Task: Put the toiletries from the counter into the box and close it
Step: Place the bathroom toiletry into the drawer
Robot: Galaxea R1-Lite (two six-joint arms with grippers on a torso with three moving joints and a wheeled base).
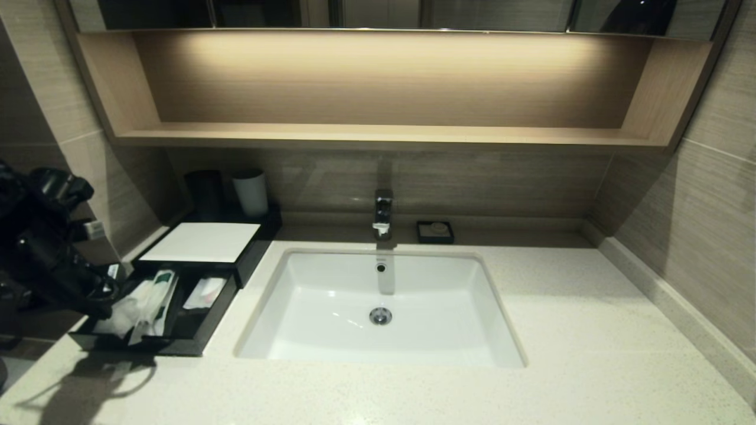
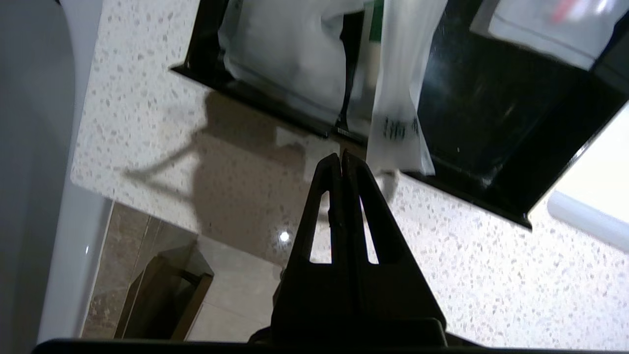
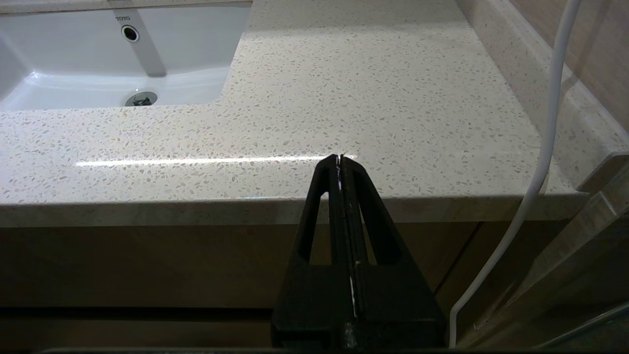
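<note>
One toothbrush packet's end (image 2: 399, 150) sticks out over the drawer's front rim, so next I nudge that end inside the drawer (image 1: 178, 319) with my left gripper before closing it.
The black box (image 1: 201, 242) with a white top panel stands at the counter's (image 1: 561, 307) left, its front drawer (image 1: 195, 336) pulled out. Inside the drawer lie the toiletries: two long toothbrush packets (image 1: 156, 301) with green bands and a shorter clear pouch (image 1: 204, 293). One packet's end (image 2: 398, 142) hangs over the drawer's front rim (image 2: 467, 191). My left gripper (image 2: 341, 157) is shut and empty, hovering over the counter (image 2: 491, 275) just outside that rim. My right gripper (image 3: 340, 158) is shut and empty, low before the counter's front edge (image 3: 196, 211).
A white sink (image 1: 319, 283) with a faucet (image 1: 383, 212) sits mid-counter. A small black soap dish (image 1: 435, 231) stands behind it. A black tumbler (image 1: 205, 192) and a white cup (image 1: 251, 192) stand behind the box. A lit wooden shelf (image 1: 378, 133) runs above. A white cable (image 3: 545, 147) hangs right.
</note>
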